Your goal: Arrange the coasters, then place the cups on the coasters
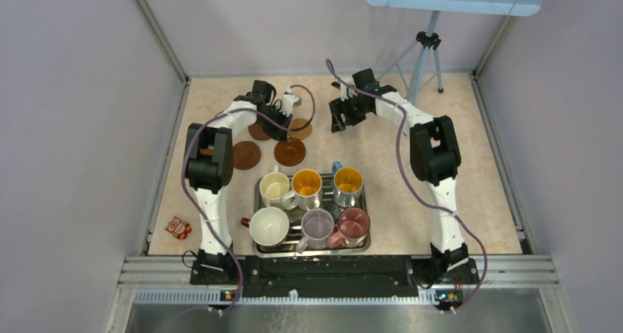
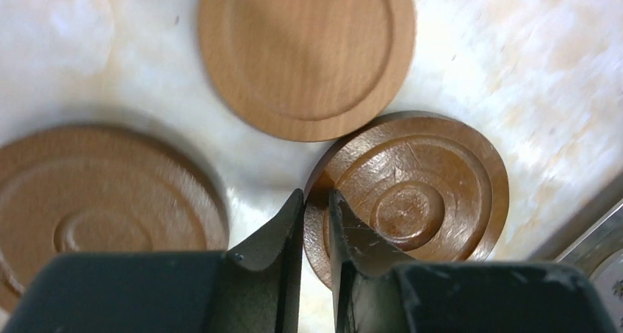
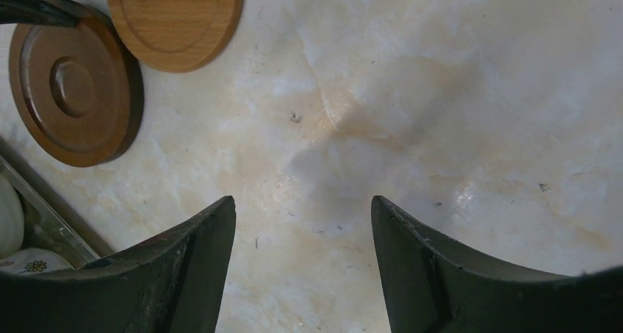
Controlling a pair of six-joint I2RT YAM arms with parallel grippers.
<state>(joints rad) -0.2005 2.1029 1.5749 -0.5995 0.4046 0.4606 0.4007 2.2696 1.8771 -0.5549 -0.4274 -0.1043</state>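
I should have my left gripper slide the reddish-brown coaster point(image 1: 290, 152) and the tan coaster to the clear space point(image 1: 324, 143) near my right gripper, as both lie short of it.
My left gripper point(image 2: 316, 195) is shut on the near rim of a dark reddish-brown coaster point(image 2: 426, 193), one finger on each side of the edge. A light tan coaster point(image 2: 305, 54) lies just beyond it and another dark coaster point(image 2: 95, 201) lies to the left. From above, the left gripper point(image 1: 283, 127) sits among these coasters, with one more dark coaster point(image 1: 247, 155) further left. My right gripper point(image 3: 303, 201) hangs open over bare table, right of the coasters point(image 1: 339, 120). Several cups point(image 1: 306, 184) stand in the silver tray point(image 1: 257, 201).
The tray's rim point(image 3: 44, 208) shows at the lower left of the right wrist view. A tripod point(image 1: 426, 54) stands at the back right under a pale blue panel. A small red packet point(image 1: 178, 228) lies near the left wall. Walls enclose the table on three sides.
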